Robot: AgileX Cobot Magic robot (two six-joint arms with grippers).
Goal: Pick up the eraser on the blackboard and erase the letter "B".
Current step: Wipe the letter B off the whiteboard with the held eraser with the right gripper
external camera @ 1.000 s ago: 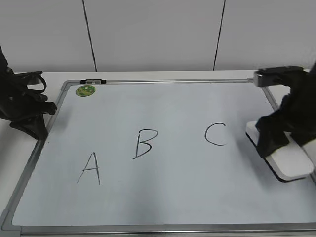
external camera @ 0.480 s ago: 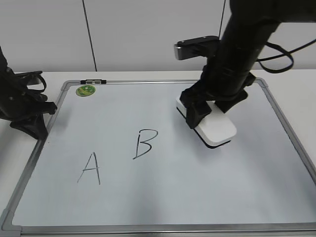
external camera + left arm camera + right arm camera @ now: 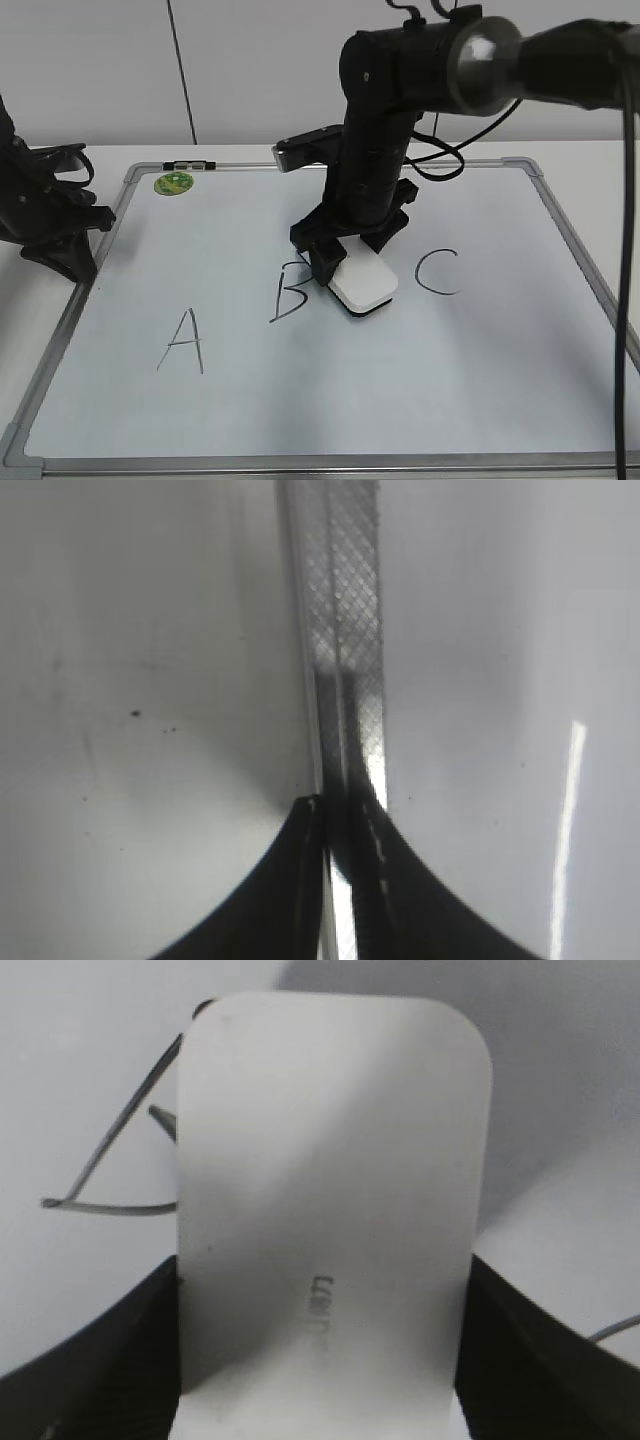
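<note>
I can see strokes of the letter "B" (image 3: 293, 301) beside the eraser, toward the letter "A", so next I wipe the eraser back over them (image 3: 280, 297) with my right gripper before I lift it.
The whiteboard (image 3: 470, 380) is a white dry-erase board with a silver frame, bearing black letters. My right gripper (image 3: 348, 262) is shut on the white eraser (image 3: 364, 284) and holds it on or just above the board, right beside the letter "B" (image 3: 289, 293), covering its right edge. In the right wrist view the eraser (image 3: 330, 1210) fills the middle between the black fingers (image 3: 110, 1350), with strokes of the "B" (image 3: 120, 1165) showing to its left. My left gripper (image 3: 70, 245) rests at the board's left frame (image 3: 345, 610), jaws together.
The letter "A" (image 3: 183, 342) is at the lower left and the letter "C" (image 3: 437, 272) is right of the eraser. A small round green magnet (image 3: 173, 183) and a dark clip (image 3: 189, 165) sit at the top left frame.
My right arm has carried the eraser leftward across the board, from the right edge past the "C" to the right side of the "B". The left arm has not moved.
</note>
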